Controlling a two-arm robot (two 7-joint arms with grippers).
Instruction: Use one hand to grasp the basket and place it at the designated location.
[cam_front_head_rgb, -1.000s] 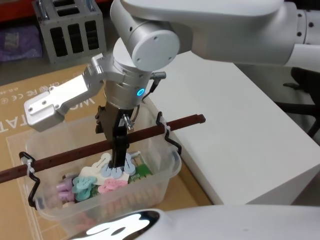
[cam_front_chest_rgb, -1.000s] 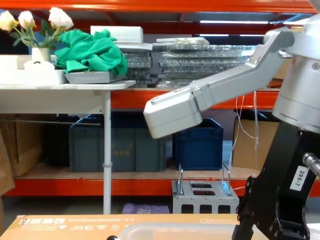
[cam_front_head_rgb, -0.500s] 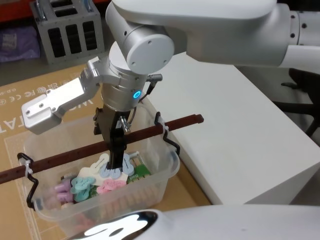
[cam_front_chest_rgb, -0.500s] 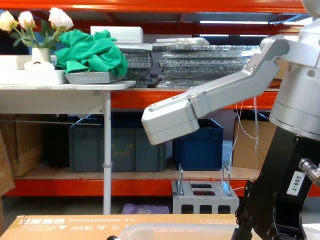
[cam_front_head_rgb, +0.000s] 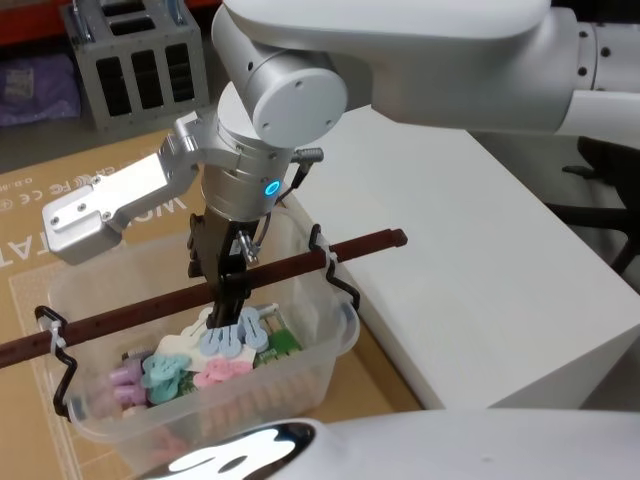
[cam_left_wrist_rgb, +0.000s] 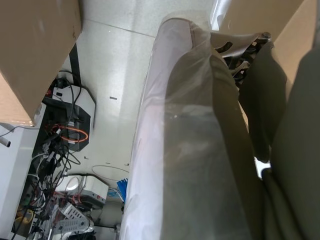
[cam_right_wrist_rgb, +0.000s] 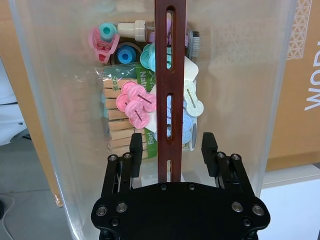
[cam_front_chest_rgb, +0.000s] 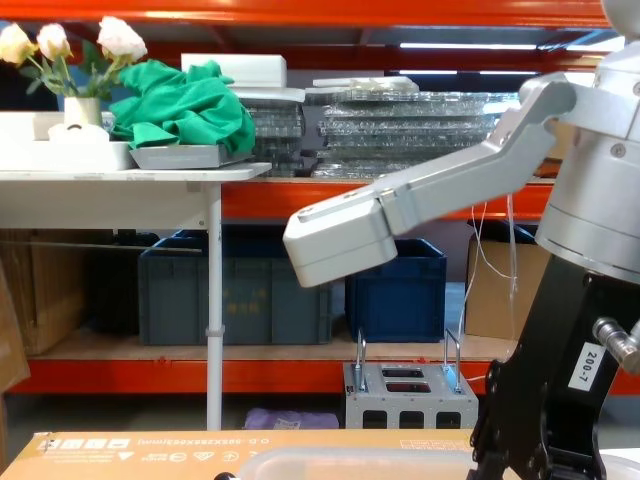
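My gripper is about to lift the basket (cam_right_wrist_rgb: 235, 105), and the clips (cam_right_wrist_rgb: 137, 104) lie gathered low under the middle of the reddish-brown bar handle. The basket will carry them along and they will barely shift.
The basket (cam_front_head_rgb: 343, 325) is a translucent tub standing on cardboard, with pink, teal and blue clips (cam_front_head_rgb: 215, 355) inside. Its reddish-brown bar handle (cam_front_head_rgb: 300, 262) runs across the top on black wire hooks. My right gripper (cam_front_head_rgb: 228, 295) reaches down from above at the middle of the bar. In the right wrist view the right gripper (cam_right_wrist_rgb: 171, 147) is open, and the handle (cam_right_wrist_rgb: 169, 90) runs between its two black fingers (cam_right_wrist_rgb: 136, 148) without touching them. The basket's rim (cam_front_chest_rgb: 350, 460) shows low in the chest view. My left arm's white shell (cam_front_head_rgb: 250, 450) lies at the near edge.
A white table (cam_front_head_rgb: 480, 250) stands directly right of the basket. Flat brown cardboard (cam_front_head_rgb: 60, 200) lies under and left of it. A grey metal rack (cam_front_head_rgb: 140, 60) stands behind. Dark blue crates (cam_front_chest_rgb: 230, 290) sit on the far shelving.
The right gripper has moved down a little. The basket and handle sit where they did a second ago.
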